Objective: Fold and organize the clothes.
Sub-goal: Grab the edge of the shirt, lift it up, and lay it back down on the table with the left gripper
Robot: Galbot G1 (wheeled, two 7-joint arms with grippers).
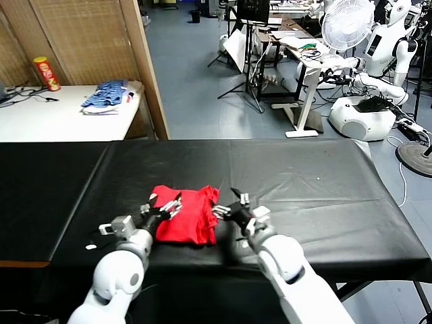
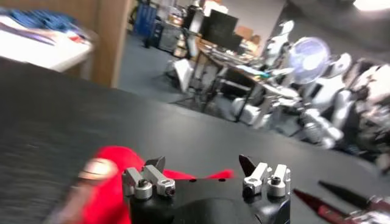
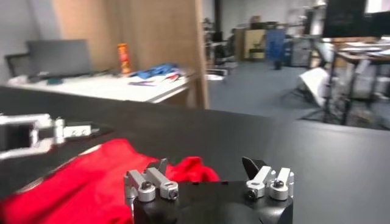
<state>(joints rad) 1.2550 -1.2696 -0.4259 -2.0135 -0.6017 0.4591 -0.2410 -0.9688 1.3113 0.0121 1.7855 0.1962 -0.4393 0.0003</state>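
Observation:
The red T-shirt is lying plain side up [image 1: 192, 217], so next my right gripper moves back while my left gripper grabs the printed edge [image 2: 100, 168] and flips the bundle over.
The clothes are one bright red T-shirt [image 1: 187, 220], lying folded into a small bundle on the black table [image 1: 304, 182] near its front edge. My left gripper [image 1: 165, 204] hangs over the bundle's left edge, open, with nothing between its fingers. My right gripper [image 1: 227, 202] stands just off the bundle's right edge, also open and empty. In the left wrist view the red T-shirt [image 2: 113, 182] lies behind the open left gripper [image 2: 202, 164]. In the right wrist view the red T-shirt [image 3: 91, 182] spreads beside the open right gripper [image 3: 206, 165], and the left gripper [image 3: 36, 135] shows farther off.
A white side table [image 1: 61, 121] at the back left carries a blue-and-white fabric pile [image 1: 108, 94] and a red can [image 1: 47, 73]. A wooden partition [image 1: 145, 61] stands behind it. Desks, a fan [image 1: 347, 23] and white robots [image 1: 368, 101] fill the far right.

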